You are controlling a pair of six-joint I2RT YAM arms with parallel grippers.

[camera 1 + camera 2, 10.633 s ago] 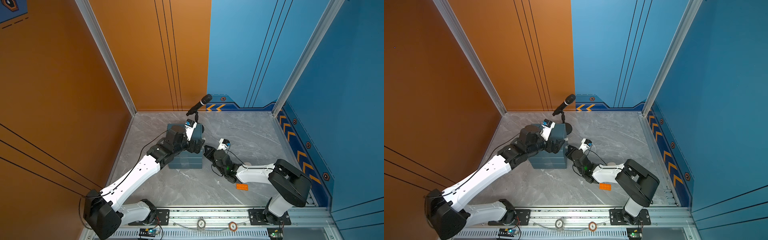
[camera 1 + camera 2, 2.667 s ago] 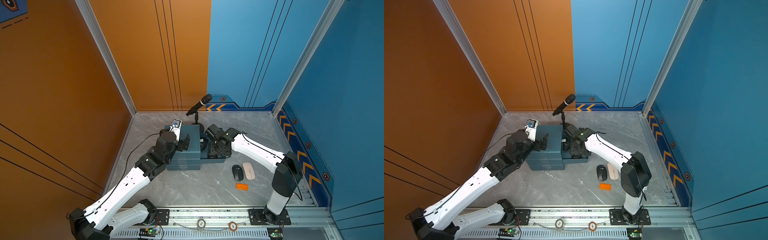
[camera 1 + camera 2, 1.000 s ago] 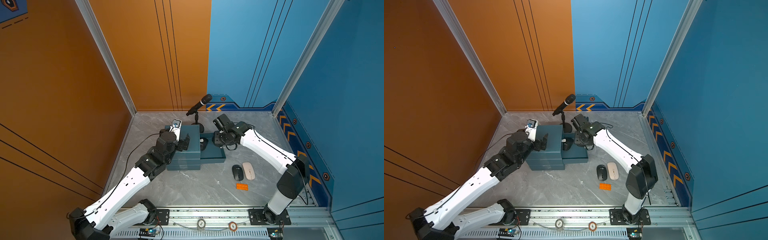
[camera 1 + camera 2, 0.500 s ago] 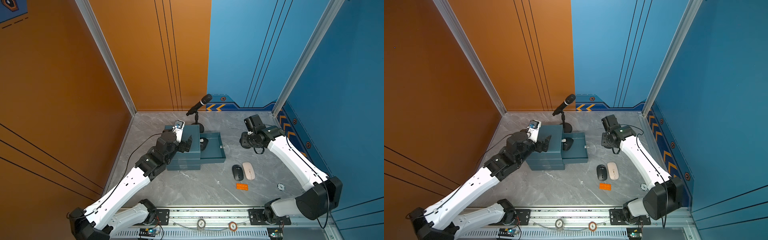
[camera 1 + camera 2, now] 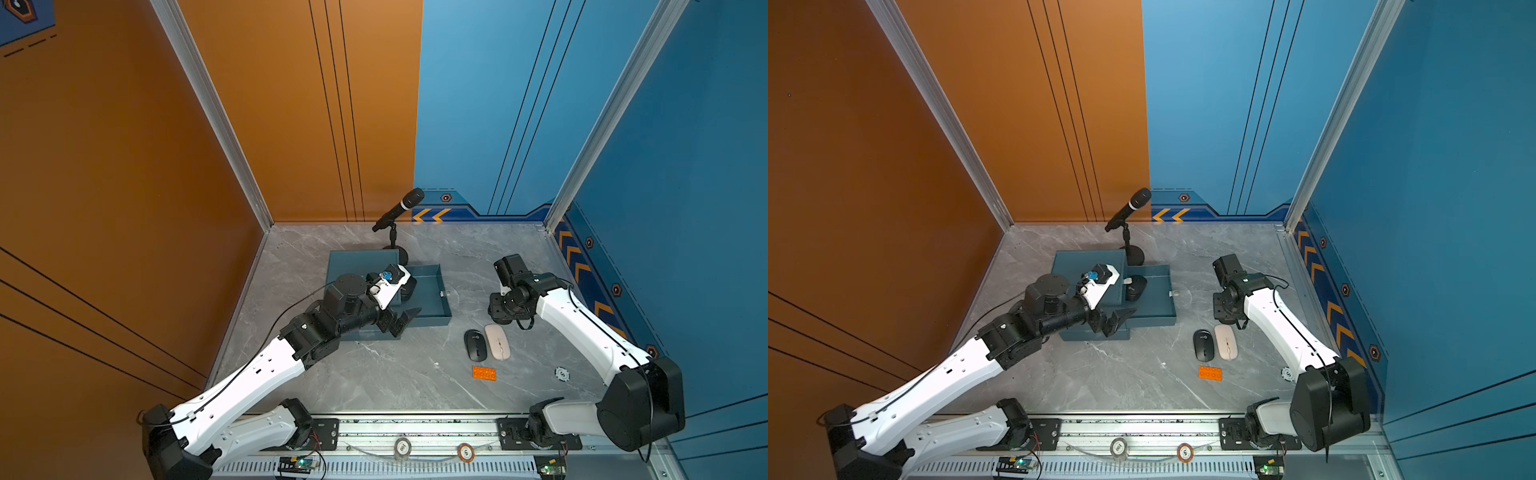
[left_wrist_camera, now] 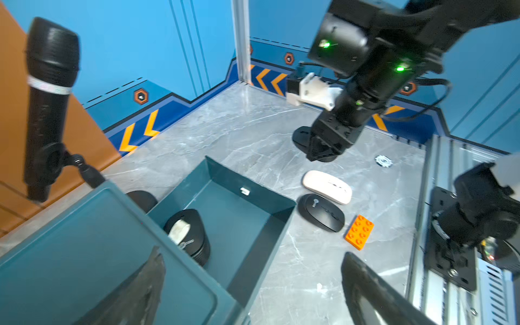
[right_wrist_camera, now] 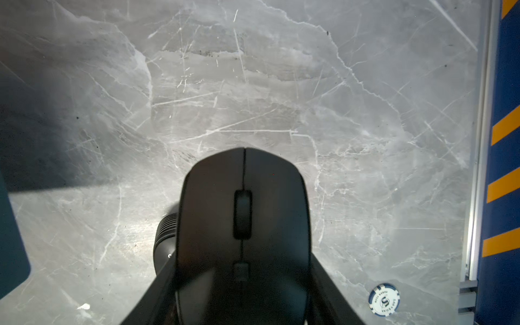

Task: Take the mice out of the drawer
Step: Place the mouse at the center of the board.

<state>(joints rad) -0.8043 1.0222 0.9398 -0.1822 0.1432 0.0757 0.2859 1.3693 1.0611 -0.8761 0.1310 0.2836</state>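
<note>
My right gripper needs to keep moving down until the black mouse rests on free grey table behind the cream mouse. The black mouse in my right gripper hangs level near that spot.
My right gripper is shut on a black mouse and holds it low over the grey table, right of the drawer; it shows in both top views. Just in front of it a black mouse and a cream mouse lie side by side on the table. The teal drawer stands pulled out, and a black mouse with a pale strip on top lies at its inner end. My left gripper hangs open and empty over the cabinet's front corner.
A microphone on a stand rises behind the teal cabinet. An orange studded plate lies in front of the two mice. A poker chip lies near the right wall, and the metal rail runs along the front.
My right arm has swung from the drawer to the right with the black mouse, then come lower and nearer. My left gripper has moved forward and right, off the cabinet top to the cabinet's front corner.
</note>
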